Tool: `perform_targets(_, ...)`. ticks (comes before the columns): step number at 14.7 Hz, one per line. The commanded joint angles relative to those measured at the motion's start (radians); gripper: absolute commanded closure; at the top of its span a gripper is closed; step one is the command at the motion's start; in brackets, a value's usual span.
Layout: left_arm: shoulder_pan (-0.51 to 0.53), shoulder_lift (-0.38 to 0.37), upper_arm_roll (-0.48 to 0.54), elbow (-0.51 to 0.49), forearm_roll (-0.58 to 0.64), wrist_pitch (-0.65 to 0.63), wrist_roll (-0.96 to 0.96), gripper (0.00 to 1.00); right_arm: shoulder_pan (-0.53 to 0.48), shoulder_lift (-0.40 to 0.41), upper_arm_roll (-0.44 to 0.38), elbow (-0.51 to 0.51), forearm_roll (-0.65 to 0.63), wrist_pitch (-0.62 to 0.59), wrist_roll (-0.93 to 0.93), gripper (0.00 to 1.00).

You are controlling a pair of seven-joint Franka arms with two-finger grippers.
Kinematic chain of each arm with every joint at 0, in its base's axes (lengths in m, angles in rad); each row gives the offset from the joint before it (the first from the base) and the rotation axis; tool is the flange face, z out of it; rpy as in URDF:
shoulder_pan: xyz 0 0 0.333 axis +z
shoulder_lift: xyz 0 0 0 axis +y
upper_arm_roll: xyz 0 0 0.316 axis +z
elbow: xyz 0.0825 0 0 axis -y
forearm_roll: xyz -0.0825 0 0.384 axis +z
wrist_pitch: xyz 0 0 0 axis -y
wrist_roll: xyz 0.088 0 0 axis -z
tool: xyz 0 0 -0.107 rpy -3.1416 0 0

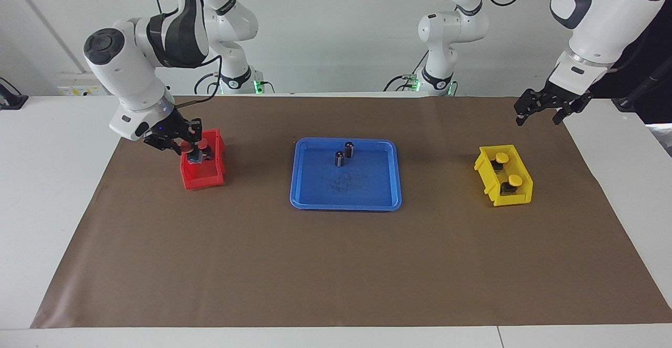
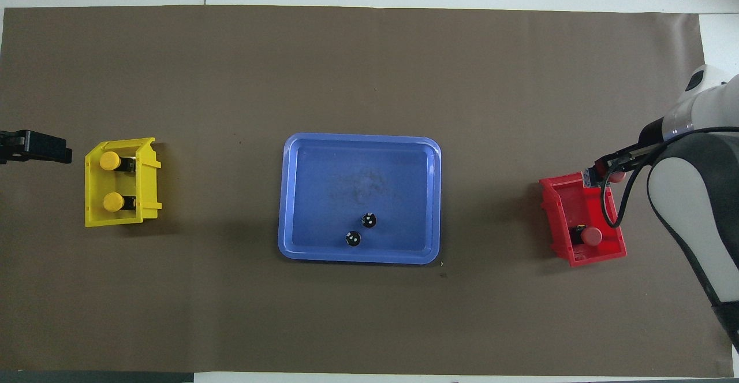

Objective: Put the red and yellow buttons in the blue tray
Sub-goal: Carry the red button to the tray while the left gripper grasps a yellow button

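My gripper will bring the yellow button up whole, stem and cap together, when I lift it, since a black stem runs out of the yellow cap.
The blue tray lies mid-table. Two yellow buttons sit in a yellow bin toward the left arm's end. One red button lies in the red bin toward the right arm's end. My right gripper is raised above that bin and is shut on a second red button. My left gripper hangs open and holds nothing, above the mat's edge beside the yellow bin.
Two dark capless cylinders stand in the tray's part nearer the robots. A brown mat covers the table between the bins and the tray.
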Motion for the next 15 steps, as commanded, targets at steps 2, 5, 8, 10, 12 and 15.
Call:
perform_targets(2,0.008,-0.016,-0.001,-0.117,-0.011,0.132,0.018,0.00,0.173,0.115,0.003,0.197,0.015,-0.051,0.302,0.69)
perform_targets(5,0.042,0.025,-0.001,-0.171,-0.011,0.249,0.016,0.13,0.331,0.211,0.003,0.274,0.081,0.021,0.613,0.70)
perform_targets(8,0.042,0.089,-0.001,-0.187,-0.011,0.305,0.016,0.19,0.445,0.297,0.003,0.302,0.075,0.145,0.740,0.70)
perform_targets(10,0.043,0.103,-0.001,-0.241,-0.011,0.385,0.016,0.24,0.505,0.354,0.001,0.302,0.058,0.205,0.802,0.70)
perform_targets(12,0.050,0.128,-0.001,-0.275,-0.011,0.448,0.016,0.26,0.548,0.396,0.003,0.302,-0.001,0.243,0.841,0.70)
perform_targets(15,0.053,0.165,-0.001,-0.276,-0.011,0.496,0.016,0.27,0.585,0.428,0.003,0.286,-0.023,0.282,0.869,0.69)
